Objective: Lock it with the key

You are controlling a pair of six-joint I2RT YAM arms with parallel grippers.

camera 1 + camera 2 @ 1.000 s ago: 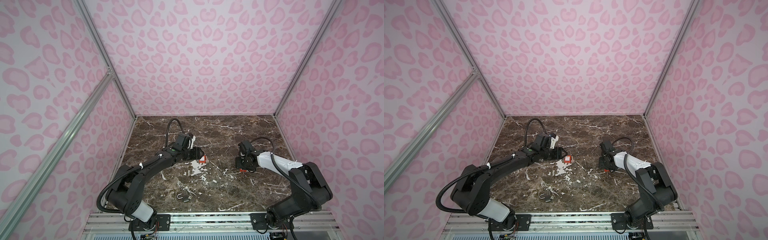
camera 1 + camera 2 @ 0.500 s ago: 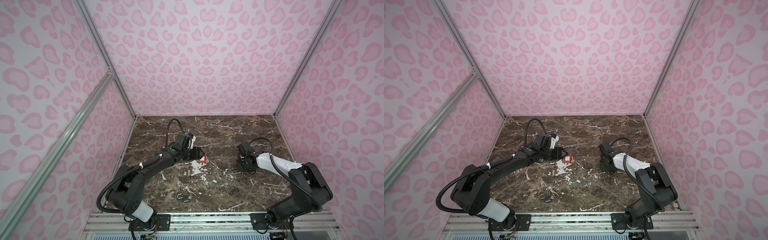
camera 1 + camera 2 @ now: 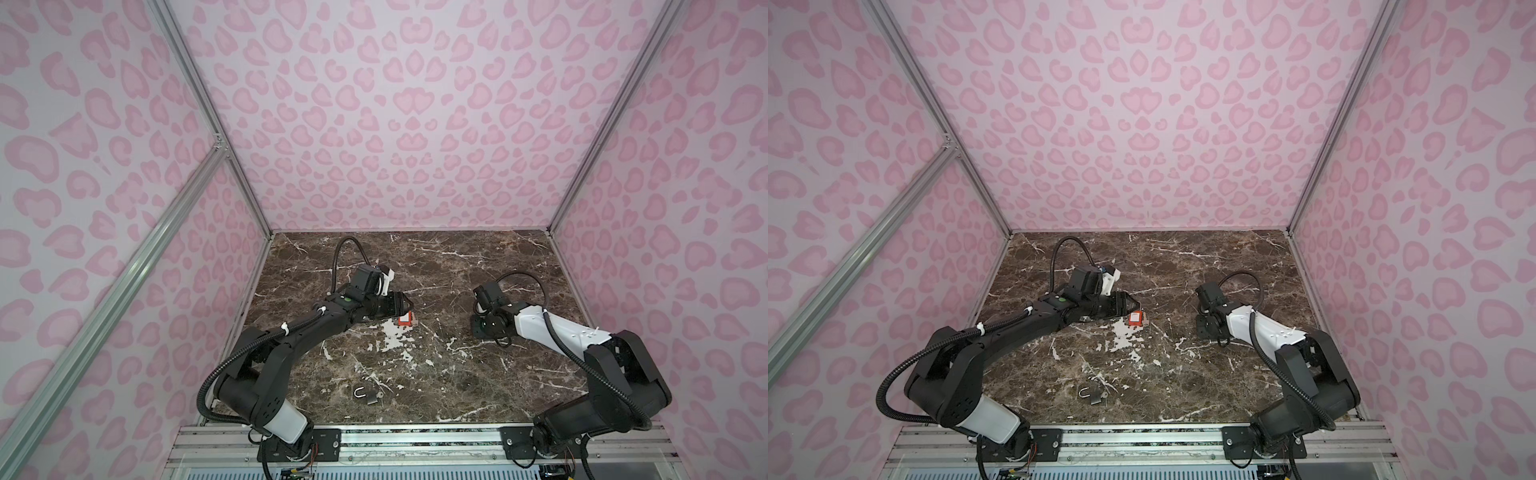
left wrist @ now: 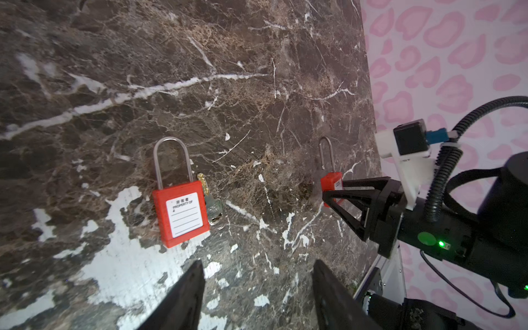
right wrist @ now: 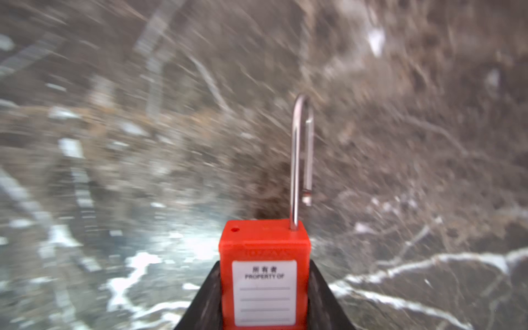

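My right gripper is holding the open red padlock's bottom end [image 5: 264,320]. My left gripper should grip the body [image 5: 265,239] near the padlock's shackle, so that the padlock's bottom is free for the key.
A red padlock [image 4: 183,211] with a white label lies flat on the marble, and a key [image 4: 210,200] lies against its side. In both top views this padlock [image 3: 405,321] [image 3: 1136,319] sits just in front of my left gripper [image 3: 409,309] [image 3: 1133,307]. My left gripper [image 4: 257,265] is open and empty, a little short of the padlock. My right gripper [image 5: 264,274] is shut on a second red padlock [image 5: 264,248], whose steel shackle [image 5: 300,160] has one leg out of the body. The left wrist view also shows that right gripper [image 4: 331,194] holding the second padlock [image 4: 331,183].
A small silver padlock [image 3: 368,394] [image 3: 1094,395] lies near the front edge of the table. Pink patterned walls close in the marble table [image 3: 436,374] on three sides. The right arm's cable [image 3: 519,278] loops above its wrist.
My right gripper has closed on the second red padlock and is moving with it. The left arm has just begun to move slightly to the right.
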